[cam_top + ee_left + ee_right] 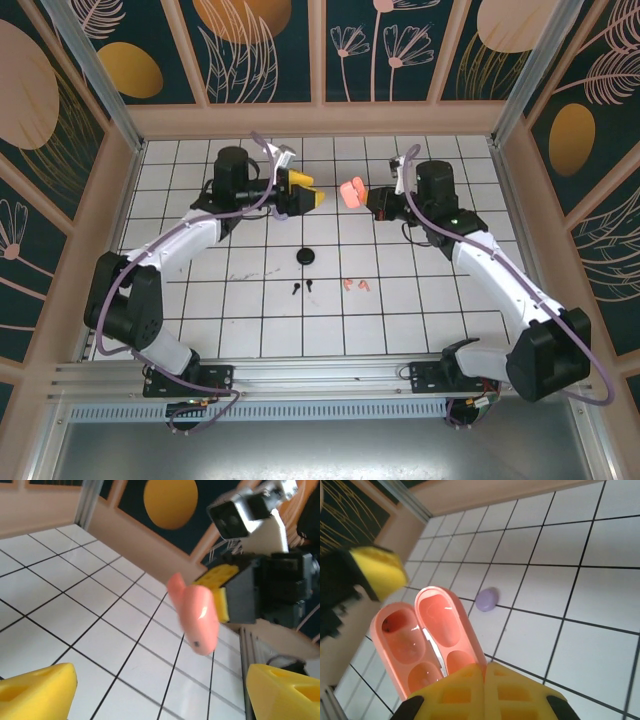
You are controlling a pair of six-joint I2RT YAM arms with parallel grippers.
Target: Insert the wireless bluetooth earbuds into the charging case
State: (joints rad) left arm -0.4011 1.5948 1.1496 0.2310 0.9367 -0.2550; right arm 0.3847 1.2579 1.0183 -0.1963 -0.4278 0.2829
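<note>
The robot's right gripper is holding one half of the open case (449,626), so the left gripper should take the other half (404,647) to free the right gripper for the salmon-pink earbuds.
My right gripper (375,198) is shut on the rim of an open salmon-pink charging case (352,190) and holds it above the table. In the right wrist view the case (427,630) lies hinged open in front of the gripper (485,680), both halves showing empty hollows. My left gripper (305,197) stands open just left of the case, its yellow fingers (37,690) spread wide beside the case (197,615). On the tiles nearer the bases lie two salmon-pink earbuds (355,287) and two black earbuds (302,288). The lilac earbuds are out of view.
A small round black case (306,257) sits on the tiles between the arms, just beyond the black earbuds. A small lilac oval object (486,599) rests on a grid line beyond the pink case. Wooden walls (320,118) ring the white tiled table.
</note>
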